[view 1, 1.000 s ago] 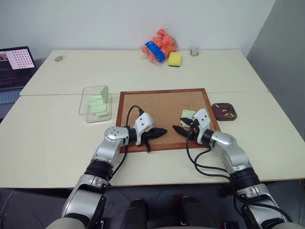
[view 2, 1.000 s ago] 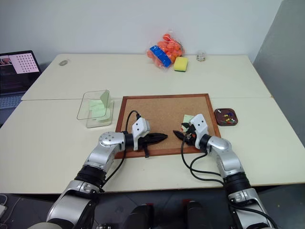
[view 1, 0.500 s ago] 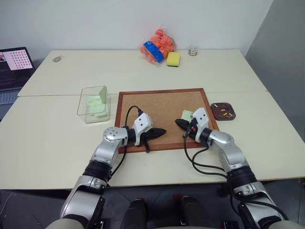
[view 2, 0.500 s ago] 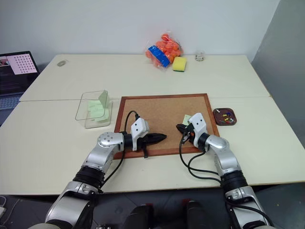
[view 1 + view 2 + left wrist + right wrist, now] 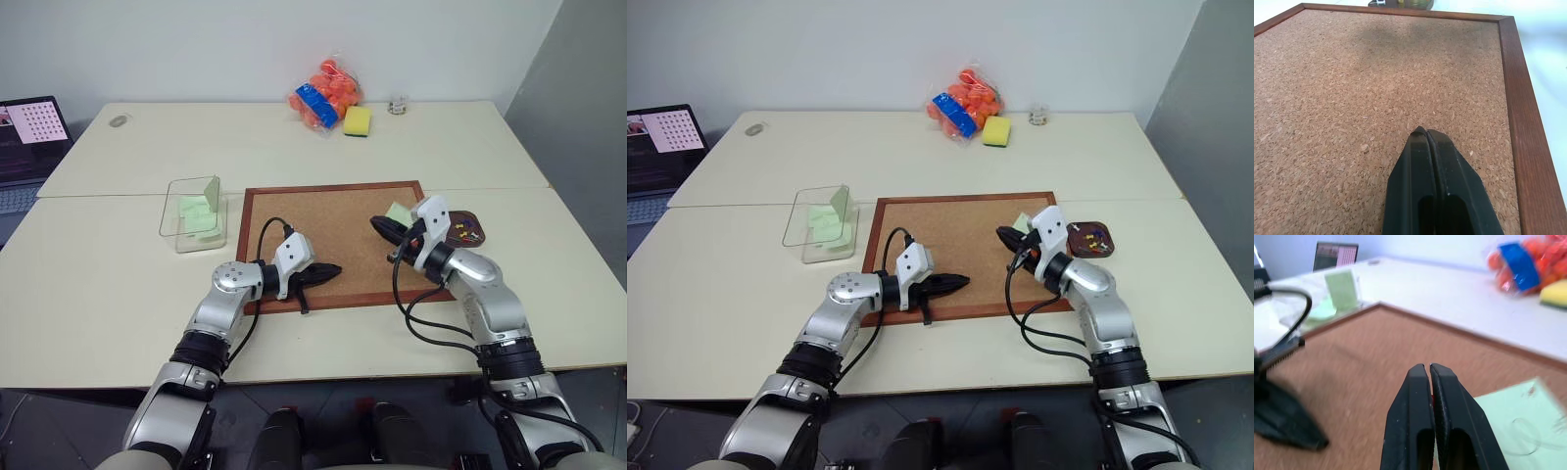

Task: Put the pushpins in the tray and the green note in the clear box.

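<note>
The red pushpin [image 5: 1433,400] in the robot's right gripper has the green note hanging on it, so the left gripper should pull the note [image 5: 398,213] off before the pushpin goes in the tray.
My right gripper [image 5: 377,223] hangs above the right part of the corkboard [image 5: 323,211], shut, with a sliver of red pushpin [image 5: 1433,400] between its fingers. The pale green note [image 5: 397,210] sits just behind those fingers; I cannot tell whether it rests on the board. Beside the board's right edge, the small brown tray [image 5: 1095,245] holds several coloured pushpins and is partly hidden by my right wrist. To the left of the board stands the clear box [image 5: 168,213], with green slips inside. Low over the board's near left part, my left gripper [image 5: 337,267] is shut and holds nothing.
A bag of orange balls [image 5: 328,90], a yellow-green sponge [image 5: 359,120] and a small jar [image 5: 397,104] sit at the table's far side. A laptop [image 5: 29,132] is at the far left. Black cables loop from both wrists.
My right gripper has shut and risen off the corkboard, drifting toward the tray. The green note has shifted with it. The left gripper has stayed put.
</note>
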You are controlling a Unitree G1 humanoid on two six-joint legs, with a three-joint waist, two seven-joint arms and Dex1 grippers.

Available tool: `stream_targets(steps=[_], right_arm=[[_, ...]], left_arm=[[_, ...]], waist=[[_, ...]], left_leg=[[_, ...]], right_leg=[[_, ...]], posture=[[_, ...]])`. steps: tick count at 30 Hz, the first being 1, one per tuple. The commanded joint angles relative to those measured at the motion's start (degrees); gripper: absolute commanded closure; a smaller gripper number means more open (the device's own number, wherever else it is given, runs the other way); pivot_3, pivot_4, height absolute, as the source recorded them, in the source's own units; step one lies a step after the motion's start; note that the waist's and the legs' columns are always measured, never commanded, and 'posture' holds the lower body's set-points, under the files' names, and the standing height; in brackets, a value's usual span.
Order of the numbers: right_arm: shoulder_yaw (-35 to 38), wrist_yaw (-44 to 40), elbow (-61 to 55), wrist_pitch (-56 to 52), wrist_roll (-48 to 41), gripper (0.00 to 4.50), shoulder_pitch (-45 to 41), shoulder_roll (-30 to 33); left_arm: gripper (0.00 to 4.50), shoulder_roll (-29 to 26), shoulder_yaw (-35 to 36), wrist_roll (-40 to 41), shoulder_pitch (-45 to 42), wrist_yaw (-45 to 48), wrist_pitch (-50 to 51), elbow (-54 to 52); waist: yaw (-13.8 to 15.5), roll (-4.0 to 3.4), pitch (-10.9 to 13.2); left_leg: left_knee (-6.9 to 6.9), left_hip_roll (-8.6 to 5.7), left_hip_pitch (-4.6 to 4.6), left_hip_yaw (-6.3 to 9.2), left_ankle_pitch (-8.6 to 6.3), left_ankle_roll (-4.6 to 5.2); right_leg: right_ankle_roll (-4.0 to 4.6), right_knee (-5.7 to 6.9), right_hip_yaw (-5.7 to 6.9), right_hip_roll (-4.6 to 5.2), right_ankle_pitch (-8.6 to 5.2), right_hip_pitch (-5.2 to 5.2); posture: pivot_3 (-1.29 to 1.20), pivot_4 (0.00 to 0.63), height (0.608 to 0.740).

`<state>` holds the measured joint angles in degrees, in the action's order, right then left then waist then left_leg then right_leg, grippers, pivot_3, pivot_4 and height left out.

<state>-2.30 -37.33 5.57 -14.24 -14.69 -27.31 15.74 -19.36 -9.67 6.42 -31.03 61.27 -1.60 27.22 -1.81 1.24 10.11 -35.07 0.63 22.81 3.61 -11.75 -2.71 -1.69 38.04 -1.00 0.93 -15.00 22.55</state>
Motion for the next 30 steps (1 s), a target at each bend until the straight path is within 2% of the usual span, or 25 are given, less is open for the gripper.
stream_targets(steps=[1, 6, 11, 17, 24, 30], right_arm=[[0.5, 0.8, -3.5, -1.6, -0.9, 4.47, 0.7, 0.0], [1.5, 2.4, -4.5, -3.5, -1.9, 4.47, -0.1, -1.2], [1.8, 3.5, -5.1, -4.2, -2.2, 4.47, -0.8, -1.7], [2.8, 5.3, -5.1, -4.3, -2.5, 4.5, -2.2, -1.9], [3.3, 6.4, -5.9, -5.2, -3.3, 4.5, -3.1, -2.0], [3.0, 7.2, -7.7, -6.1, -3.7, 4.5, -2.2, -2.7]], left_arm=[[4.5, 1.1, -0.9, -0.1, 0.6, -0.4, 0.2, 0.2], [4.5, 2.0, -0.4, 0.8, 0.8, -1.0, 1.0, -1.0], [4.5, 4.5, 1.9, 5.0, 1.1, -2.0, 6.5, -4.9], [3.47, 5.9, 4.6, 11.6, 1.1, -2.2, 15.6, -10.4], [1.94, 8.7, 7.5, 18.3, 1.1, -5.6, 25.0, -14.4], [0.61, 10.8, 8.3, 19.8, 0.4, -8.6, 27.0, -14.8]], waist=[[0.1, 0.0, 0.0], [0.1, 0.0, 0.0], [0.2, 0.01, 0.0], [0.0, 0.02, 0.0], [0.0, 0.02, 0.0], [0.0, 0.02, 0.0]], left_leg=[[0.0, -0.01, 0.01, 0.0, 0.0, 0.0], [-0.01, -0.05, 0.02, -0.02, 0.0, 0.0], [-0.01, -0.06, 0.04, 0.0, 0.0, 0.0], [-0.01, -0.04, 0.09, 0.01, 0.0, 0.0], [0.0, -0.03, 0.09, 0.01, 0.0, 0.0], [0.0, -0.03, 0.09, 0.01, 0.0, 0.0]], right_leg=[[0.0, 0.0, 0.0, 0.0, 0.0, 0.0], [0.0, -0.01, -0.01, 0.05, 0.0, -0.01], [0.0, -0.02, 0.0, 0.07, 0.0, -0.01], [0.0, 0.01, 0.01, 0.04, 0.0, 0.07], [0.0, 0.01, 0.0, 0.03, 0.0, 0.07], [0.0, 0.01, 0.0, 0.04, 0.0, 0.07]], posture=[[0.0, 0.15, 0.74], [0.0, 0.15, 0.74], [0.0, 0.15, 0.74], [0.0, 0.15, 0.74], [0.0, 0.15, 0.74], [0.0, 0.15, 0.74]])
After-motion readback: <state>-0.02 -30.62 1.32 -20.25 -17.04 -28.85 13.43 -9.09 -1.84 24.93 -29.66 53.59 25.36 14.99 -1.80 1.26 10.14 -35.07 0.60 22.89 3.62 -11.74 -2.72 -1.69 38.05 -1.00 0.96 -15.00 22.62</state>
